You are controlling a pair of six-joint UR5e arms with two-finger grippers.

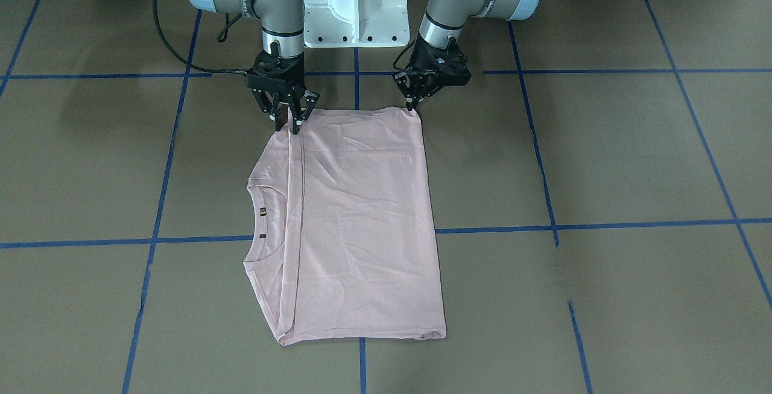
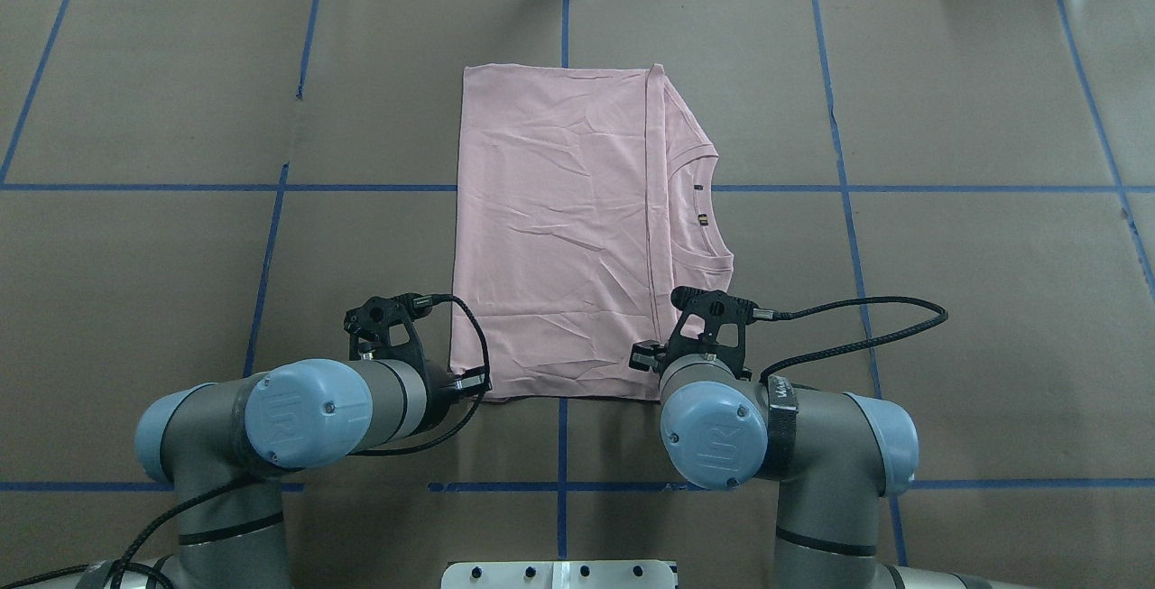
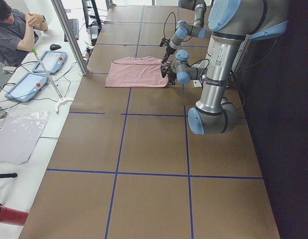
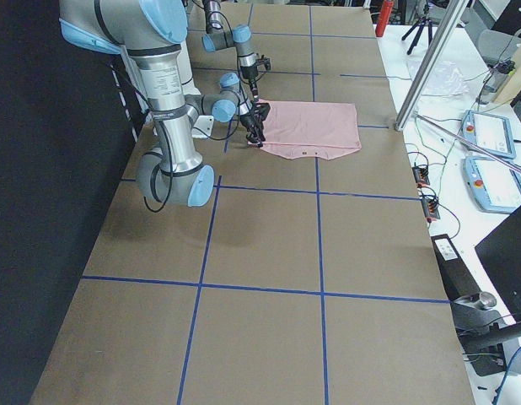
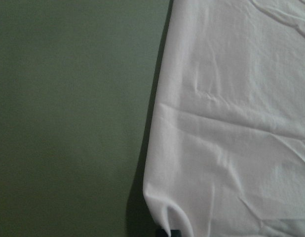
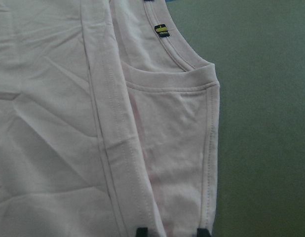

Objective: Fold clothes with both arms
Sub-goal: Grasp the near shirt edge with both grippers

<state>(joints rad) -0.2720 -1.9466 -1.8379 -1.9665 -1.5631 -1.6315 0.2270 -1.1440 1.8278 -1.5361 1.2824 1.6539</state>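
Observation:
The T-shirt's folded strip (image 6: 132,210) and shoulder edge (image 6: 208,210) are only partly between my right gripper's fingers, so I should lift the fingers, open them wider and gather both together.
The pale pink T-shirt (image 1: 362,219) lies folded and flat on the brown table, also in the overhead view (image 2: 559,237). Its ribbed collar (image 1: 259,213) points to the robot's right; the print is hidden. My left gripper (image 1: 415,103) is shut on the shirt's near corner, which puckers at the fingertips in the left wrist view (image 5: 170,232). My right gripper (image 1: 288,123) is open, and its fingertips (image 6: 142,231) straddle the near shoulder edge by the fold seam. The cloth lies flat between them.
The white pedestal (image 1: 354,2) stands just behind both grippers. Blue tape lines (image 1: 603,225) cross the brown table cover. An operator (image 3: 14,30), tablets (image 3: 49,62) and a metal pole (image 3: 69,35) are at the table's far side.

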